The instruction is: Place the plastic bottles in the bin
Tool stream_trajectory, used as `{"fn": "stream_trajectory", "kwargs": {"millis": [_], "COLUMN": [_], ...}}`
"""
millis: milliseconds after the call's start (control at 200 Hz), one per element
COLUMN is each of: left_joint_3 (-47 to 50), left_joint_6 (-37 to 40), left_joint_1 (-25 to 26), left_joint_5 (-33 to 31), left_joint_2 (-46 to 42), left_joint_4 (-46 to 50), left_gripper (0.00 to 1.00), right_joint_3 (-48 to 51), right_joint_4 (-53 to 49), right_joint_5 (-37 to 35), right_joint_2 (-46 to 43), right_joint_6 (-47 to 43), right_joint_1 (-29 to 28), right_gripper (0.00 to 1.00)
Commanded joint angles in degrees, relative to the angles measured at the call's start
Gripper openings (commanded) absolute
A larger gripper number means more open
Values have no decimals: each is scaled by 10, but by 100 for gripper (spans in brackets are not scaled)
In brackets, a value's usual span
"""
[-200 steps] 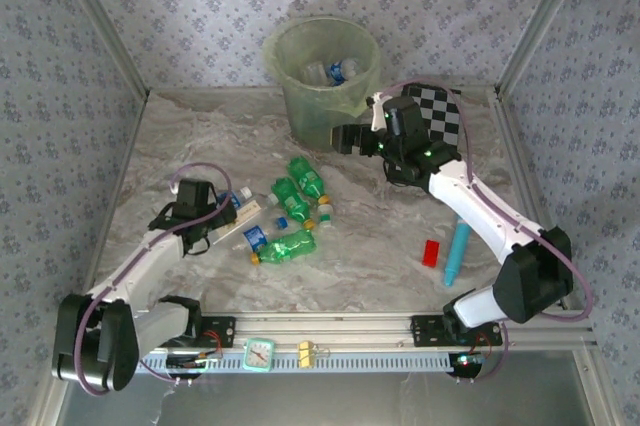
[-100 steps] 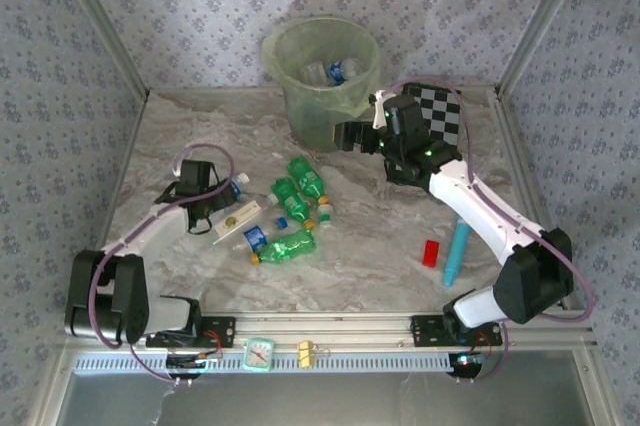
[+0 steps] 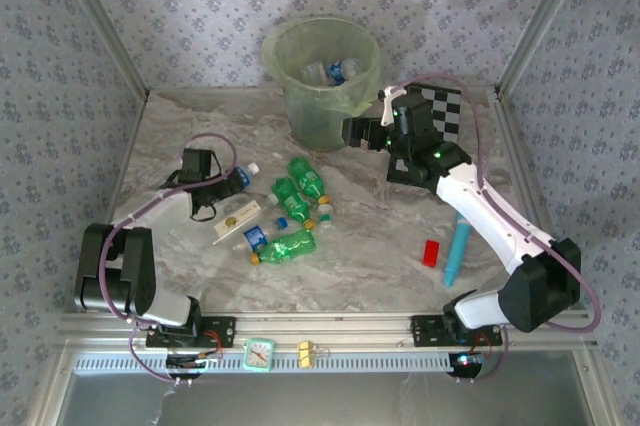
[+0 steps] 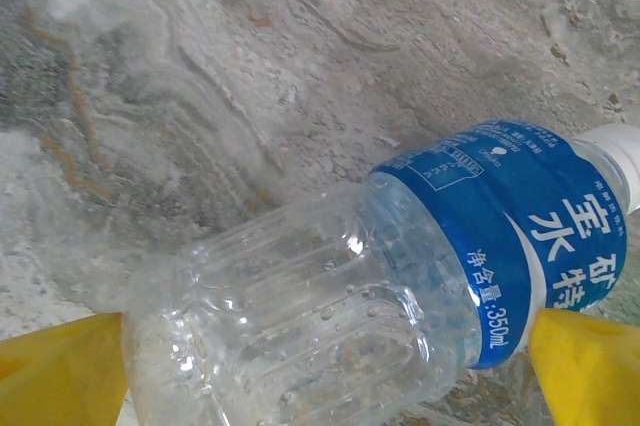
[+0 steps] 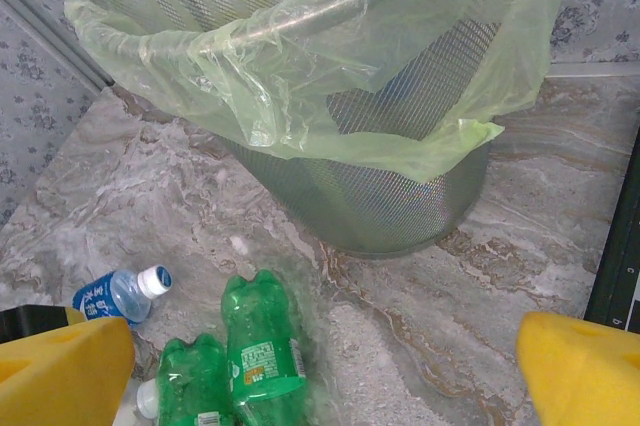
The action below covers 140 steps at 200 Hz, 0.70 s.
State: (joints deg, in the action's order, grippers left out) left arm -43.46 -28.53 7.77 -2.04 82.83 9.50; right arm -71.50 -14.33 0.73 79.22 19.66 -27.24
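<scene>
Next, I turn my left gripper in line with the clear bottle (image 4: pixel 310 296), which lies slanted lengthwise across its open fingers, and close around the blue label (image 4: pixel 505 236).
A clear bottle (image 4: pixel 330 296) with a blue label and white cap lies across my left gripper (image 4: pixel 325 371), whose yellow fingertips (image 4: pixel 585 366) stand open around it. From above, this left gripper (image 3: pixel 226 185) is at the table's left with the bottle's cap (image 3: pixel 250 170) sticking out to the right. Three green bottles (image 3: pixel 292 198) lie mid-table; two of them (image 5: pixel 262 341) show below the bin. My right gripper (image 3: pixel 350 133) stands open and empty beside the bin (image 3: pixel 318 111), a pale green lined bucket (image 5: pixel 400 196) with several clear bottles (image 3: pixel 330 72) inside.
A red block (image 3: pixel 431 253) and a cyan stick (image 3: pixel 457 251) lie at the right. A chequered board (image 3: pixel 448 106) sits behind the right arm. A white strip (image 3: pixel 237 217) and a small blue-capped bottle (image 3: pixel 255 238) lie near the green bottles. Patterned walls enclose the table.
The left arm has swung away from the near edge toward the far side, pushing the clear bottle along the table. The right gripper has shifted slightly right and up beside the bin.
</scene>
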Motion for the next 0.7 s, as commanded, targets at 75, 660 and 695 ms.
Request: {"fn": "stream_trajectory", "kwargs": {"millis": [75, 660, 695], "left_joint_3": [-26, -178, -182], "left_joint_6": [-4, 160, 167], "left_joint_1": [-1, -1, -1], "left_joint_5": [28, 58, 62], "left_joint_2": [-25, 88, 99], "left_joint_4": [51, 105, 99], "left_gripper": [100, 100, 100], "right_joint_3": [0, 16, 18], "right_joint_4": [9, 26, 27], "right_joint_5": [-11, -3, -5], "right_joint_2": [-13, -27, -29], "right_joint_6": [-9, 4, 5], "right_joint_1": [4, 22, 23], "right_gripper": [100, 100, 100]}}
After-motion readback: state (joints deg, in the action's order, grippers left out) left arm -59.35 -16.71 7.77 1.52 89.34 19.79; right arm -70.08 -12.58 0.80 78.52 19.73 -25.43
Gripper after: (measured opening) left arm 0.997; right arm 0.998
